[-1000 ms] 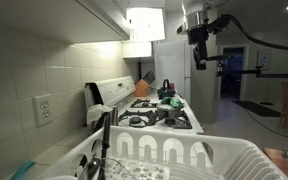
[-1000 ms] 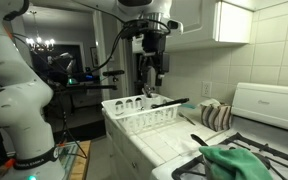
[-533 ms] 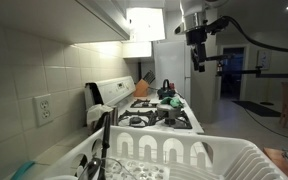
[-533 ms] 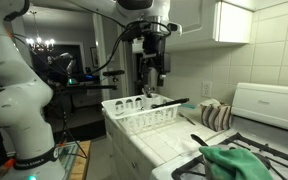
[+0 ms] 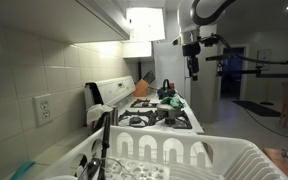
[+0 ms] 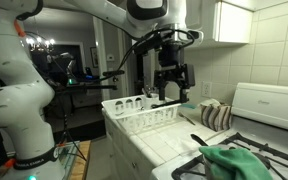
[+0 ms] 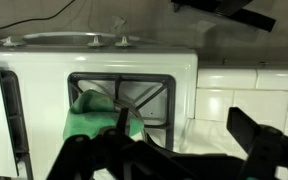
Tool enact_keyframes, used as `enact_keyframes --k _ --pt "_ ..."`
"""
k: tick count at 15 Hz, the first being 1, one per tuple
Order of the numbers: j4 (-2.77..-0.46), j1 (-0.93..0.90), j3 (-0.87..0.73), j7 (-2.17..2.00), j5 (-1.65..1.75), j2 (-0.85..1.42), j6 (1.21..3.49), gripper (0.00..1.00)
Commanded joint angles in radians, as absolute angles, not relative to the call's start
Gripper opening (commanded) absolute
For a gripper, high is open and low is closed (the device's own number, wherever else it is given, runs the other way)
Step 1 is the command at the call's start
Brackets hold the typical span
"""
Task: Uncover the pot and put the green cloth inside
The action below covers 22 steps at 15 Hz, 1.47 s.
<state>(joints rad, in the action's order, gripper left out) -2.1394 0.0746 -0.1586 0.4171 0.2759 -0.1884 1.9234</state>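
Observation:
The lid is still on the pot, with the green cloth [image 6: 234, 164] resting on top, so I should go on moving my gripper toward it until its spread fingers enclose the lid's knob [image 6: 234, 153].
A green cloth [image 6: 238, 160] lies crumpled on top of a covered pot on a stove burner at the lower right, with a dark pan handle [image 6: 199, 140] sticking out beside it. In an exterior view the cloth [image 5: 170, 101] sits on a metal pot on the stove top. In the wrist view the cloth [image 7: 90, 119] lies on top of the pot, above the black grate, with a curved metal rim at the cloth's right edge. The pot itself is mostly hidden under the cloth. My gripper [image 6: 172, 92] hangs in the air over the counter between the dish rack and the stove. It shows high above the stove [image 5: 192, 66]. In the wrist view its jaws [image 7: 174, 138] are spread wide and empty.
A white dish rack [image 6: 144, 116] stands on the counter; it fills the foreground in an exterior view [image 5: 184, 156]. A striped tissue box stands on the counter beside the stove. A white fridge [image 5: 169, 60] stands beyond the stove. Black grates [image 7: 149, 100] cover the burners.
My arm has swung toward the stove and come lower; in one exterior view the gripper shifted right, away from above the dish rack. The cloth has not moved.

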Motion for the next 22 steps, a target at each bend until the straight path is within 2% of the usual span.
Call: enact_keyframes --k 1,10,18,21,22 --pt "-2.069 0.088 -0.165 0.506 0.298 -0.067 1.971 1.00" --pt "-1.786 0.145 -0.156 0.867 0.341 0.239 1.997 1.00" --pt "-1.586 0.171 -0.134 0.969 0.327 0.452 1.971 1.00" --pt "-1.553 0.176 -0.132 0.975 0.326 0.488 1.961 0.94" --pt "-1.539 0.178 -0.131 0.977 0.324 0.502 1.955 0.89"
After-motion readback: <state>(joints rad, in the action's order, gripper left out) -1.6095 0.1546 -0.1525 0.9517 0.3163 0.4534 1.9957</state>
